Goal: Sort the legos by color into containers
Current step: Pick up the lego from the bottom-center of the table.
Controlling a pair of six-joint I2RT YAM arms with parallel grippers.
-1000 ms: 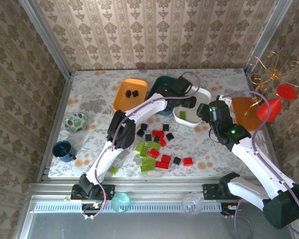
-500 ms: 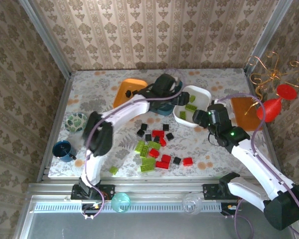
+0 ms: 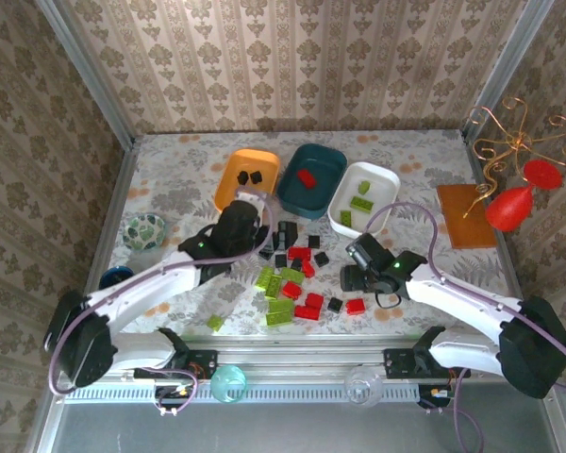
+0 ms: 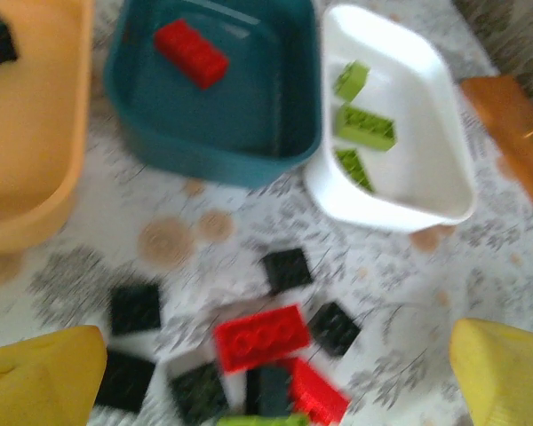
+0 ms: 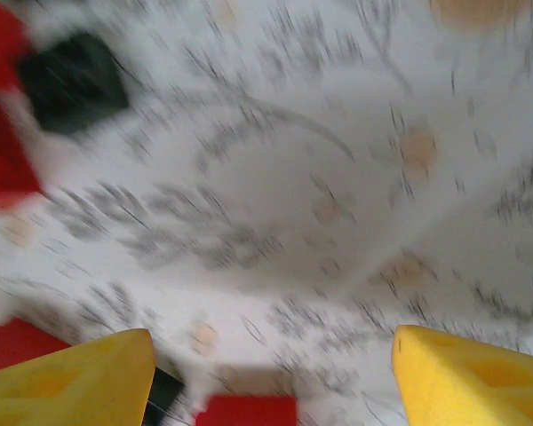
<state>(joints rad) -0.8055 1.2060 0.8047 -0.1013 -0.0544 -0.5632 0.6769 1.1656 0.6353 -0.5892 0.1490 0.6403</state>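
Next, I move my left gripper away from the pile's far edge [image 3: 312, 242] by the teal tub, where it is hovering, while my right gripper brings the lone red brick [image 3: 356, 307] there.
The orange tub [image 3: 248, 176] holds two black cubes. A single red brick [image 3: 307, 177] lies in the teal tub [image 3: 313, 193], and three lime bricks in the white tub [image 3: 377, 203]. Loose black, red and lime legos [image 3: 292, 274] lie in a pile on the table in front of the tubs. My left gripper [image 3: 283, 233] hovers open over the pile's far edge, with a red brick [image 4: 262, 335] below its jaws [image 4: 271, 382]. My right gripper [image 3: 352, 276] is open and low over the table, just behind a lone red brick [image 3: 356, 306], which is not yet between its fingertips [image 5: 249, 411].
A patterned glass bowl [image 3: 146, 231] and a blue cup [image 3: 116, 278] stand at the left, the cup partly behind my left arm. An orange board [image 3: 467, 215], a red vase [image 3: 514, 203] and a gold wire stand [image 3: 509, 142] sit at the right. One lime brick [image 3: 214, 323] lies near the front edge.
My left gripper drew back from over the teal tub to the pile; a red brick now lies in that tub. My right gripper swung from the white tub down toward the front red brick.
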